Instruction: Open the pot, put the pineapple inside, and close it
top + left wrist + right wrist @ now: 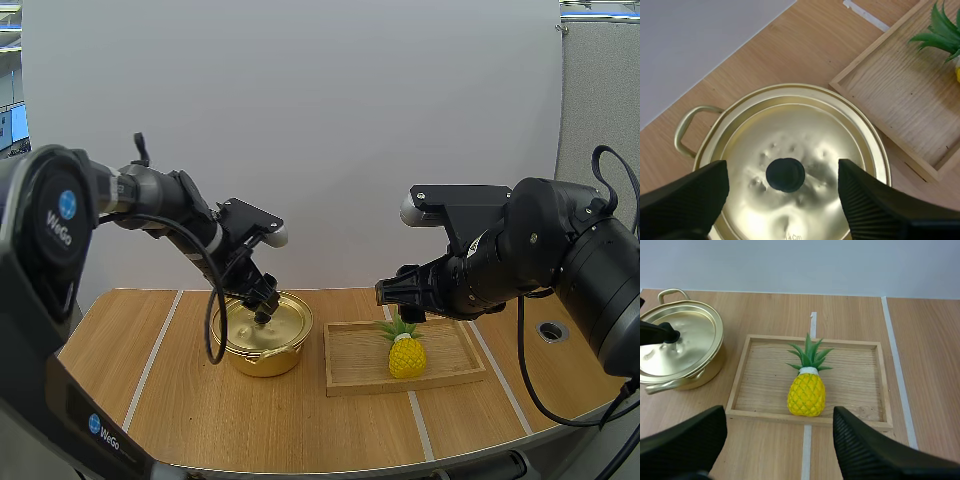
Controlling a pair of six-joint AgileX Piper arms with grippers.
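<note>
The lid's plain rim [301,342] sits over the edge of the pot, so the lid will come away freely and the pot will stay standing when I lift the lid's knob.
A gold pot [262,338] stands left of centre with its lid [800,145] on. My left gripper [265,308] hangs low over the lid, open, its fingers [690,197] standing either side of the black knob [785,175] without touching it. A yellow pineapple [406,354] with green leaves lies in the wooden tray [345,378] to the right of the pot. My right gripper [402,302] hovers above the pineapple [806,394], open, with nothing between its fingers [875,450]. In the right wrist view the left gripper's tips sit at the knob [671,334] of the pot [685,352].
White tape lines [158,352] run across the wooden table. A round hole [551,330] is set in the table at the far right. The tray [810,417] lies close beside the pot, with a narrow gap between them.
</note>
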